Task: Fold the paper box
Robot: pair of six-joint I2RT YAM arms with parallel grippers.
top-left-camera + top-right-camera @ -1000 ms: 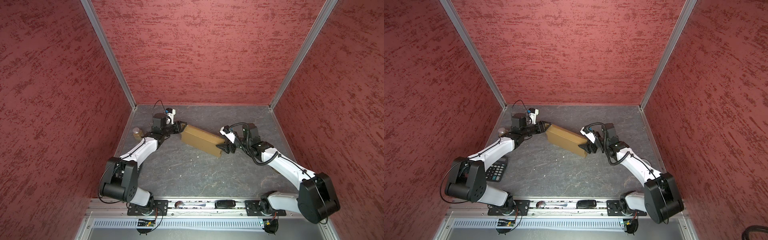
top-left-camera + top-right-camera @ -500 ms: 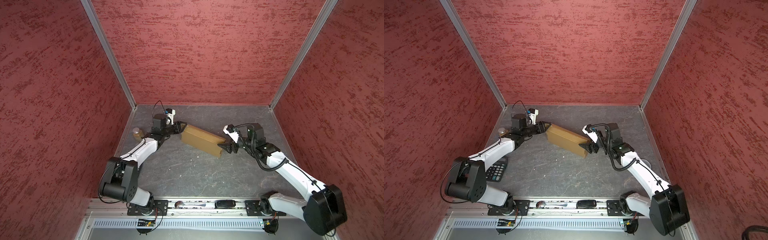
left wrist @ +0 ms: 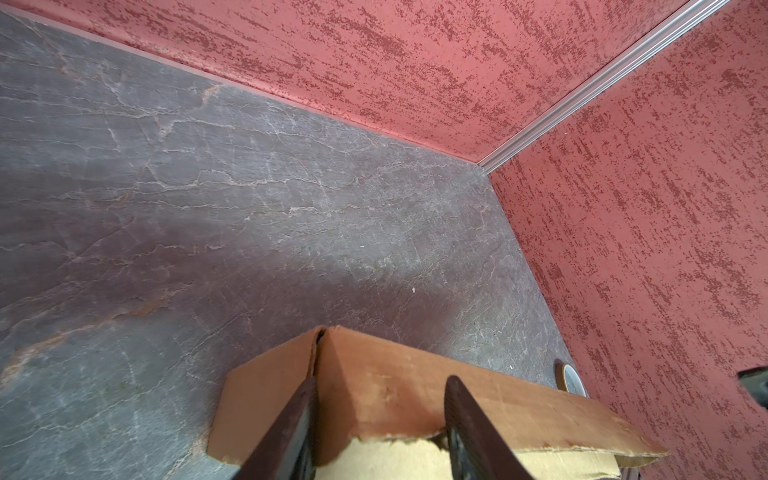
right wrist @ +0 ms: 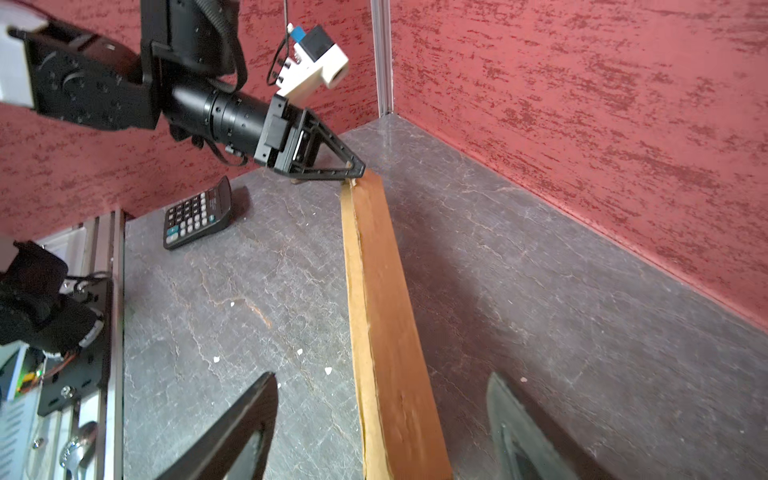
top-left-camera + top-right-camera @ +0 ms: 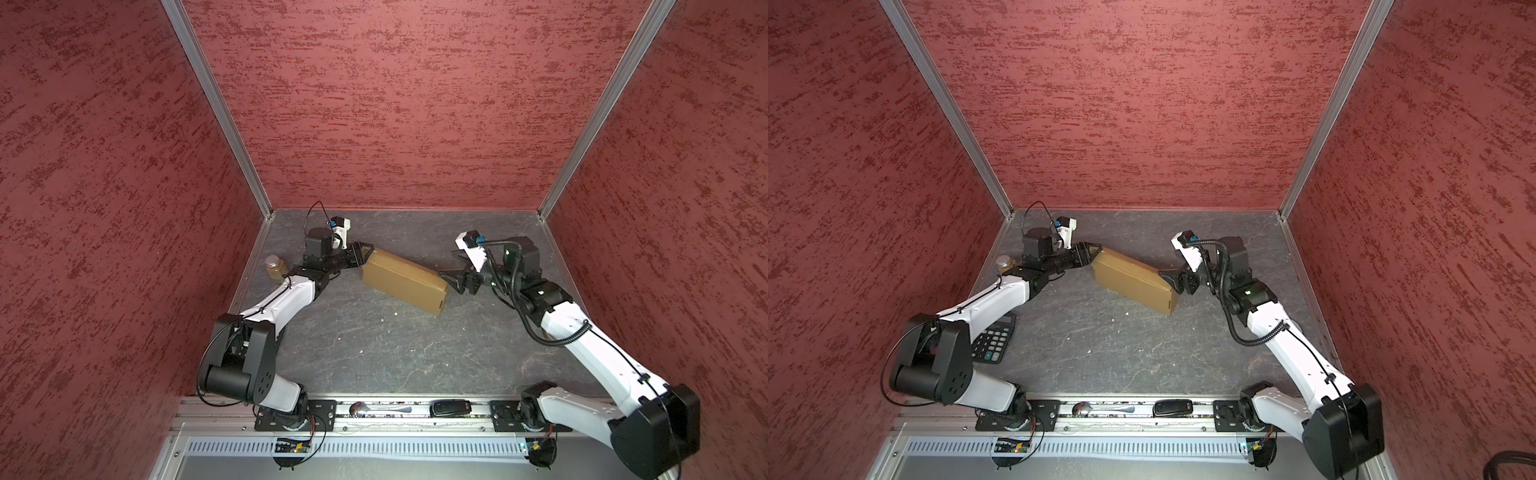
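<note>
Next, my right gripper moves back, turns its wrist and pushes against the lid's end (image 5: pixel 444 290) with its fingers still apart, because its open fingers are now on both sides of the long lid of the paper box (image 4: pixel 405 392).
The paper box (image 5: pixel 403 280) (image 5: pixel 1133 278) is a tan folded cardboard box lying slantwise in the middle of the grey table. My left gripper (image 5: pixel 365 251) (image 5: pixel 1096 251) is at the box's far left end. In the left wrist view its fingers (image 3: pixel 303 415) press on both sides of that end (image 3: pixel 382 399), so my left gripper (image 3: pixel 381 380) is shut on it. The right wrist view shows the same grip (image 4: pixel 353 168) at the box's far end (image 4: pixel 386 291). My right gripper (image 5: pixel 451 268) (image 5: pixel 1173 270) (image 4: pixel 380 378) stands open at the right end, its jaws wide on either side without touching.
A calculator (image 5: pixel 994 340) (image 4: pixel 197 212) lies by the left arm, and a small jar (image 5: pixel 274 268) stands at the left wall. A spoon (image 5: pixel 380 409) and a black device (image 5: pixel 451 406) rest in the front rail. Red walls enclose three sides.
The right arm's elbow has swung outward to the right and its jaws have opened a little wider at the box's end. The left arm and the box have stayed put.
</note>
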